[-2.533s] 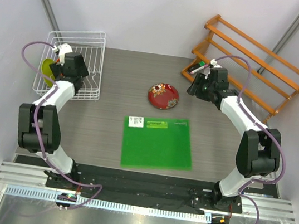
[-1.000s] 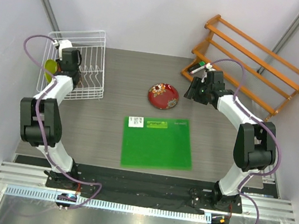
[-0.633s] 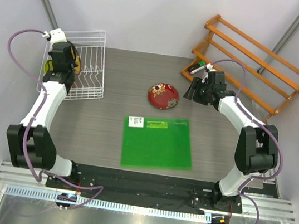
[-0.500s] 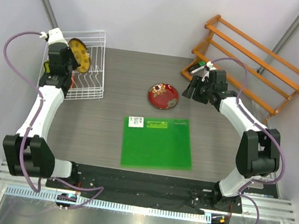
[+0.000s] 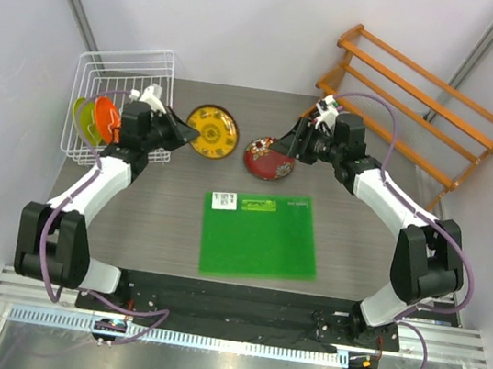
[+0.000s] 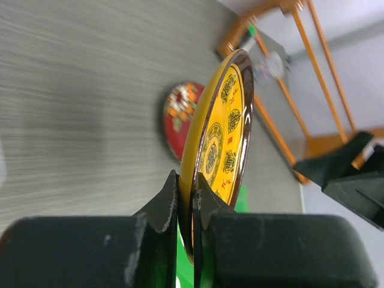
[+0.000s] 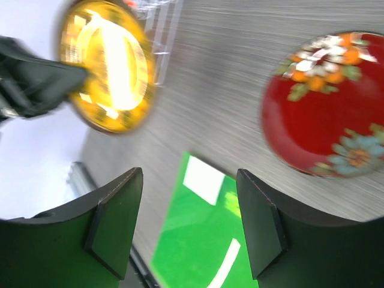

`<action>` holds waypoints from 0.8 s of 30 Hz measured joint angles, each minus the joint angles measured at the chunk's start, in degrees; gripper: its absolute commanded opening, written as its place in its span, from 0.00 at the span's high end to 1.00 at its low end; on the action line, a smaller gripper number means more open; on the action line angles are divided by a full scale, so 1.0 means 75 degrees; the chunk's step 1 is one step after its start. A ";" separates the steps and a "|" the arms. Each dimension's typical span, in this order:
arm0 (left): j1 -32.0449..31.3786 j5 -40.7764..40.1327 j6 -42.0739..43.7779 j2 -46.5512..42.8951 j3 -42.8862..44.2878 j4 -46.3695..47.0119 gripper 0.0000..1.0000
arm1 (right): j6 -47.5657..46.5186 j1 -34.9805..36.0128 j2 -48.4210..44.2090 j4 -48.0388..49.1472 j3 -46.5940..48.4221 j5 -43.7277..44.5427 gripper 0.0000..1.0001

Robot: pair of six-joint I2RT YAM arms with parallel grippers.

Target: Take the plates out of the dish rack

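Note:
I should use my right gripper to grab the yellow plate's free rim and stack the yellow plate on the red plate, because my left gripper is holding the yellow plate short of the red plate.
My left gripper is shut on the rim of the brown-yellow patterned plate, holding it face up above the table, right of the white wire dish rack. The wrist view shows both jaws clamping that plate. An orange plate and a lime green plate stand in the rack. The dark red floral plate lies on the table. My right gripper hovers open over the red plate's far edge, facing the yellow plate, with nothing between its fingers.
A flat green mat with a white label lies in the middle front. The orange wooden slatted shelf stands at the back right. Grey walls close in on both sides.
The left arm lifted the yellow plate out of the rack and swung it right over the table. The right gripper moved left toward it and opened wider.

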 measured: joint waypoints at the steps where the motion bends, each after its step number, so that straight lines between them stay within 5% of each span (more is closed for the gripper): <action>1: -0.0146 0.0128 -0.0125 0.0082 -0.0058 0.0149 1.00 | 0.0163 0.0041 0.0020 0.0248 -0.0047 -0.0146 0.30; 15: -0.1288 0.0530 -0.0915 0.0784 -0.0090 0.1384 1.00 | 0.0935 0.0286 0.0944 0.1515 -0.0093 -0.0769 0.35; 17: -0.1358 0.0586 -0.0973 0.0857 -0.0090 0.1547 1.00 | 0.1023 0.0294 0.1087 0.1655 -0.0093 -0.0860 0.49; 20: -0.1413 0.0667 -0.1052 0.0970 -0.0090 0.1705 0.98 | 0.1096 0.0303 0.1268 0.1836 -0.0093 -0.0956 0.99; 21: -0.1422 0.0650 -0.1029 0.0997 -0.0090 0.1711 0.93 | 0.1186 0.0303 0.1323 0.1894 -0.0093 -0.1040 0.99; 24: -0.1390 0.0688 -0.1061 0.1046 -0.0195 0.1816 0.59 | 0.1510 0.0259 0.1364 0.1938 -0.0096 -0.1134 0.99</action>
